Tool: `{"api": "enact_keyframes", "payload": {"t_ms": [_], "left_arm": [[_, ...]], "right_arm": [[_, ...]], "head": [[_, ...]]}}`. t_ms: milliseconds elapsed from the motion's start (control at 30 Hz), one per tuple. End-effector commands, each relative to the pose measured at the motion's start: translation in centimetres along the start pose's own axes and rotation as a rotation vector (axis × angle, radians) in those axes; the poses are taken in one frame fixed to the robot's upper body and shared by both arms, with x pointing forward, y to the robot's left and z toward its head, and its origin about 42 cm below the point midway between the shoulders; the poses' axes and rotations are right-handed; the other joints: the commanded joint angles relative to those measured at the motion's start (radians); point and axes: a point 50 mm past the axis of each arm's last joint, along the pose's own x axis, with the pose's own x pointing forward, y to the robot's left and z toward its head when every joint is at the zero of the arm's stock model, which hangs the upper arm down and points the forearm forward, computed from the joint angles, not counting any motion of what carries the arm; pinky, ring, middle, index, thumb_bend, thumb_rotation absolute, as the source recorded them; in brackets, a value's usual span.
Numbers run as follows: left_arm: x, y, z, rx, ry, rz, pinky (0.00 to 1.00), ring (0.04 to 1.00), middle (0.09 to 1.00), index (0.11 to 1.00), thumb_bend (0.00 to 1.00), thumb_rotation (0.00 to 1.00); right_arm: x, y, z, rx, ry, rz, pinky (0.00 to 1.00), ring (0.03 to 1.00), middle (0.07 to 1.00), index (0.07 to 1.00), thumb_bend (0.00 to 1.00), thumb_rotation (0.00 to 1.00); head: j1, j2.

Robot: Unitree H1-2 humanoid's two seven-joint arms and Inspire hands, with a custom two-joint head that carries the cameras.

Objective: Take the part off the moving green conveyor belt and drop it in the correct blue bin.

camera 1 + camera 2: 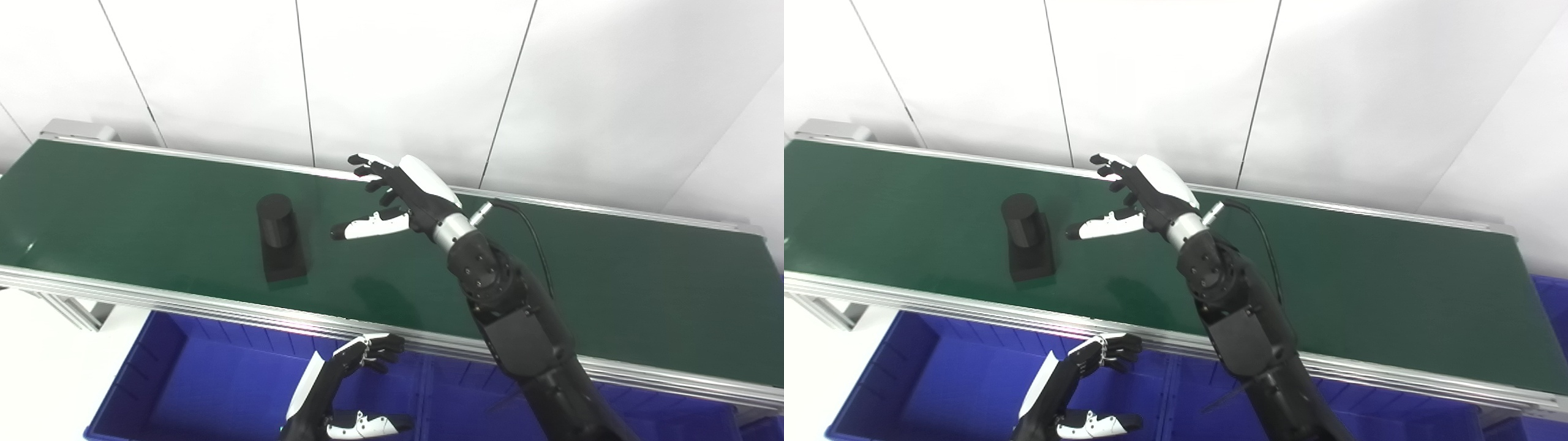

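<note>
The oblong base [286, 264] and the cylinder meet in a continuous black shape [280, 245], so the base should come along stiffly when I lift the black part by its cylinder.
A black part [278, 244], a cylinder standing on an oblong base, rides upright on the green conveyor belt [612, 294] left of centre; it also shows in the right eye view [1027, 244]. My right hand [398, 196] hovers over the belt just right of the part, open, fingers spread and thumb pointing toward it, not touching. My left hand [343, 392] is open and empty below the belt's near rail, over a blue bin [184, 380].
A second blue bin [478, 404] sits beside the first under the belt's near edge, and another bin corner [1549, 294] shows at far right. A black cable [533, 233] loops from my right wrist. White wall panels stand behind the belt.
</note>
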Motion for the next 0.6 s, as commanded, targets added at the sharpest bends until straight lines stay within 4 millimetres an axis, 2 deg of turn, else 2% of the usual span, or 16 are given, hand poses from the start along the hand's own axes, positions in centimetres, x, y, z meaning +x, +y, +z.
{"api": "enact_keyframes", "payload": {"t_ms": [0, 567], "left_arm": [[0.3, -0.3, 1.0, -0.013, -0.059, 0.007, 0.57, 0.663, 0.718, 0.724, 0.87, 0.41], [-0.4, -1.6, 1.4, 0.001, -0.074, -0.002, 0.54, 0.635, 0.706, 0.729, 0.88, 0.43]], "right_arm": [[1.2, -1.2, 3.1, -0.027, -0.082, -0.036, 0.66, 0.795, 0.856, 0.908, 0.89, 0.50], [5.5, 1.8, 4.1, -0.055, -0.038, 0.041, 0.66, 0.832, 0.897, 0.914, 0.90, 0.45]], "head": [[0.003, 0.001], [0.039, 0.008]]}}
